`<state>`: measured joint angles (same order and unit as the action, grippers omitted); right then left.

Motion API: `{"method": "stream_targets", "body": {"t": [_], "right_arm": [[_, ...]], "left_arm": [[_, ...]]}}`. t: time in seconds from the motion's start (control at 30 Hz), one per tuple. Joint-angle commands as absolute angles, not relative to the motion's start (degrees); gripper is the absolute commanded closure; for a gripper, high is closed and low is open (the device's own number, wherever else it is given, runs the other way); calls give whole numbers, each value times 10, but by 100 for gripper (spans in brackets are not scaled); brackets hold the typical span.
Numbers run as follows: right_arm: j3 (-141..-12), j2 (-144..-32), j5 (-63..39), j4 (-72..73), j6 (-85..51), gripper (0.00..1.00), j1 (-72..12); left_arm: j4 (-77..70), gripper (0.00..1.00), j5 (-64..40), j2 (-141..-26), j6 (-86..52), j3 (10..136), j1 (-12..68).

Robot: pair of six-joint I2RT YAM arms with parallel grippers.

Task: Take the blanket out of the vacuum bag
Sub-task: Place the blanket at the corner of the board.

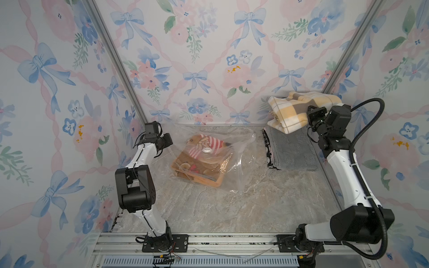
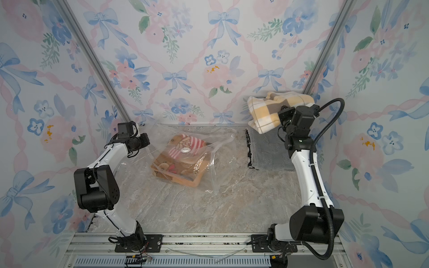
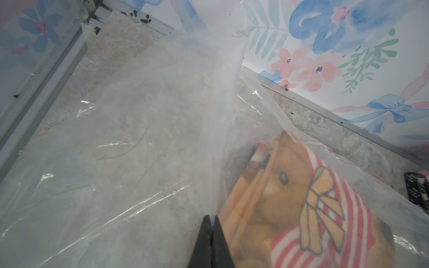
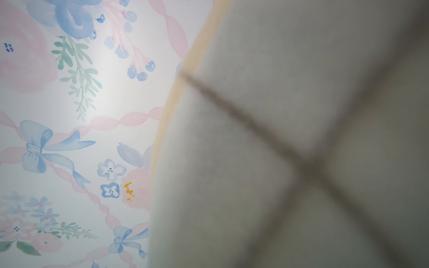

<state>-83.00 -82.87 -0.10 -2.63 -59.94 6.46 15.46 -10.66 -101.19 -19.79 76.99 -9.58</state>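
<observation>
The checked blanket (image 1: 284, 111) hangs folded above the grey towel (image 1: 290, 151), clear of the vacuum bag, so the robot's right gripper should keep lowering the blanket until it covers the towel.
The vacuum bag (image 1: 241, 148) (image 2: 220, 160) lies crinkled at the back middle of the table, its white valve cap (image 1: 207, 150) facing up. Inside it rests a folded brown bear-print blanket (image 1: 197, 167) (image 3: 290, 208). My left gripper (image 3: 211, 217) (image 1: 169, 140) is shut on a taut fold of the bag's plastic at the bag's left side. My right gripper (image 1: 310, 121) holds a yellow-and-white checked blanket (image 1: 290, 111) (image 4: 278, 139) up in the back right corner. That cloth hides its fingertips and covers the middle and right of the right wrist view.
A folded grey towel (image 1: 292, 150) lies under the raised checked blanket, on a black-and-white patterned cloth (image 1: 267, 150). Floral walls enclose the marble table (image 1: 232, 204) on three sides. A metal rail (image 1: 232, 241) runs along the front.
</observation>
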Motion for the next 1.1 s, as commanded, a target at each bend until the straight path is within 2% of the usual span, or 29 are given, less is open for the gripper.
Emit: {"method": "stream_targets", "body": {"t": [0.0, 0.23, 0.43, 0.83, 1.07], "right_arm": [[-873, -844, 12, 117, -621, 100, 74], [-889, -897, 7, 158, -659, 100, 74], [-879, -889, 21, 158, -663, 100, 73], [-645, -764, 20, 138, -702, 100, 73], [-599, -734, -8, 57, -695, 100, 74]], "left_arm": [[147, 100, -114, -1006, -199, 763, -102], [147, 100, -116, -1014, -195, 763, -101], [147, 100, -115, -1015, -194, 763, -101], [146, 100, -120, -1008, -197, 761, -97], [147, 100, -126, -1004, -198, 762, -96]]}}
